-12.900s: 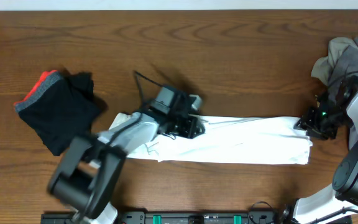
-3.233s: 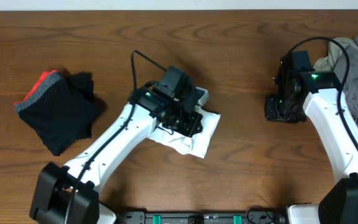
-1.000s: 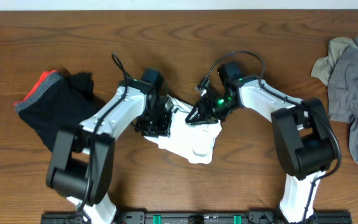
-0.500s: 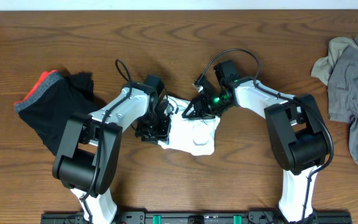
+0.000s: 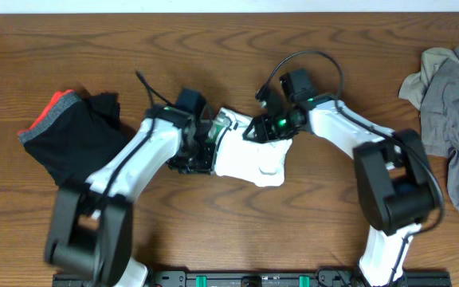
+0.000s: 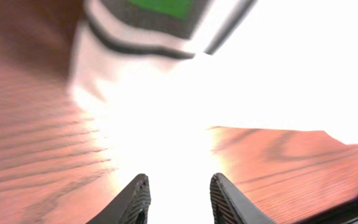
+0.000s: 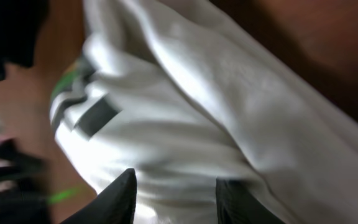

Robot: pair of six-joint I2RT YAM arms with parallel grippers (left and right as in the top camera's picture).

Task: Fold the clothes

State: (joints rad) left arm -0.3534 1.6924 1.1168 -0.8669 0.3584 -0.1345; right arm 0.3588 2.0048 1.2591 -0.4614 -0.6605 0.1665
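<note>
Next, I take the T-shirt's edge (image 5: 221,126) by the patch with my left gripper and then pull the T-shirt tight with both grippers, because rumpled folds (image 5: 272,163) bunch the white T-shirt under my right gripper.
The clothes in hand are a white T-shirt (image 5: 249,155), bunched into a small folded bundle at the table's middle. Its green-and-white patch (image 5: 223,121) shows at the top left corner. My left gripper (image 5: 200,149) sits at the bundle's left edge. In the left wrist view the left gripper (image 6: 179,186) stands open with bright white T-shirt (image 6: 260,74) cloth ahead, and the patch (image 6: 160,6) lies ahead. My right gripper (image 5: 263,129) is at the bundle's top right. In the right wrist view the right gripper (image 7: 176,186) stands open over rumpled T-shirt (image 7: 216,106) folds.
A black garment with a red-and-grey band (image 5: 74,143) lies at the left. A grey garment (image 5: 453,96) is heaped at the right edge. Bare brown wood table (image 5: 213,48) stretches behind both arms.
The white bundle has shifted slightly toward the back and to the right. The right gripper's jaws have widened. The left gripper stayed at the bundle's left edge.
</note>
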